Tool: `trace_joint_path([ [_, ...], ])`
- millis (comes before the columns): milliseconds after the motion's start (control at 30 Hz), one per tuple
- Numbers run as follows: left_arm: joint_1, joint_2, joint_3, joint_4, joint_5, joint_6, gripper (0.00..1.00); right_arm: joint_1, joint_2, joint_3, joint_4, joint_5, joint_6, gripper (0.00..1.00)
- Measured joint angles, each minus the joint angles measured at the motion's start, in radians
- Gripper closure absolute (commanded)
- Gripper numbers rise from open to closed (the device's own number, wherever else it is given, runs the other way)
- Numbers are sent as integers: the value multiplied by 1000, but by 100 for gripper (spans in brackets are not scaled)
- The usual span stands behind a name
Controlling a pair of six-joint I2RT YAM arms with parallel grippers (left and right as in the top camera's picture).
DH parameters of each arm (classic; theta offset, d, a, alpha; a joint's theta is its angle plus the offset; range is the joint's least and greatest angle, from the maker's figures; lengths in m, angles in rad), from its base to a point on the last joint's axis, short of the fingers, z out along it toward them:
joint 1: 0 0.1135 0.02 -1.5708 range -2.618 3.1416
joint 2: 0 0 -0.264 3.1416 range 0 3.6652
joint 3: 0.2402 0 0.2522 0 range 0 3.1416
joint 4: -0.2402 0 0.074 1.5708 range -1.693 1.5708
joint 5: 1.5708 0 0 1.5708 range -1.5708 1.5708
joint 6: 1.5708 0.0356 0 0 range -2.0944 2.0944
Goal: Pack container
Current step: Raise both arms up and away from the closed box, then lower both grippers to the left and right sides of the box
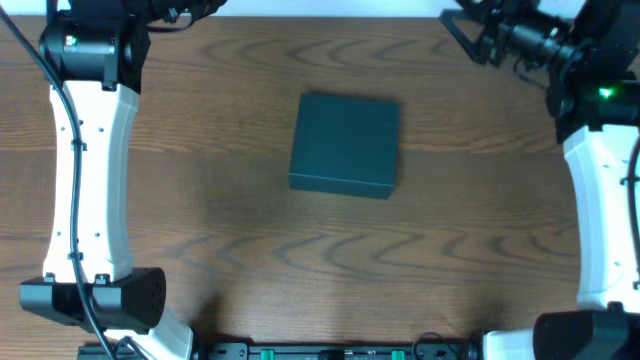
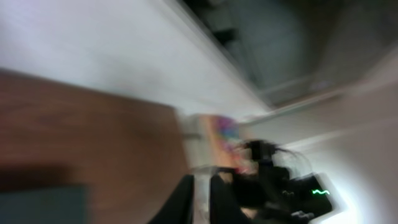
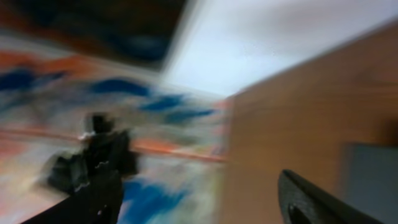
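Note:
Next, my left gripper comes to the container's side (image 1: 296, 138), across from my right gripper, and helps turn it square, because the container (image 1: 345, 143) sits crooked to the table's far edge.
The container (image 1: 345, 142), a dark teal-green box with its lid down, lies flat at the middle of the wooden table. Both arms are drawn back to the far corners, well away from it. In the blurred left wrist view my left gripper (image 2: 203, 182) shows two dark fingers with only a narrow gap and nothing between them; a corner of the container (image 2: 40, 205) sits at the lower left. My right gripper (image 3: 199, 186) has its jaws wide apart and empty, with the container's edge (image 3: 373, 180) at the lower right. In the overhead view the right gripper (image 1: 472, 35) points left along the far edge.
The white left arm (image 1: 90, 170) and the white right arm (image 1: 600, 200) run along the table's sides. Beyond the table's side edge lies a blurred, brightly coloured patch (image 2: 221, 132), blue and orange (image 3: 143, 112) in the right wrist view.

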Motion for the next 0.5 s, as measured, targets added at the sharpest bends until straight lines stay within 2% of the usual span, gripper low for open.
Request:
trace_joint_path([
  [100,-7,0,-1,-191,-150,224,85,34,-16,-1,-175,191,-205,15],
  [167,-24,0,-2,-298,-291,394,74,77,-25,-2,-270,333,-328,13],
  [233,-54,0,-2,-371,-435,546,50,143,-33,0,-367,522,-443,12],
  [267,-79,0,-2,-399,-517,639,33,175,-34,0,-411,617,-481,12],
  [333,-127,1,-2,-442,-658,774,5,257,-35,-1,-499,832,-549,10],
  [467,-185,37,-2,-517,-824,943,4,383,-24,-2,-594,1162,-623,11],
  [500,-190,60,-2,-529,-849,972,5,405,-14,-2,-607,1223,-634,14],
])
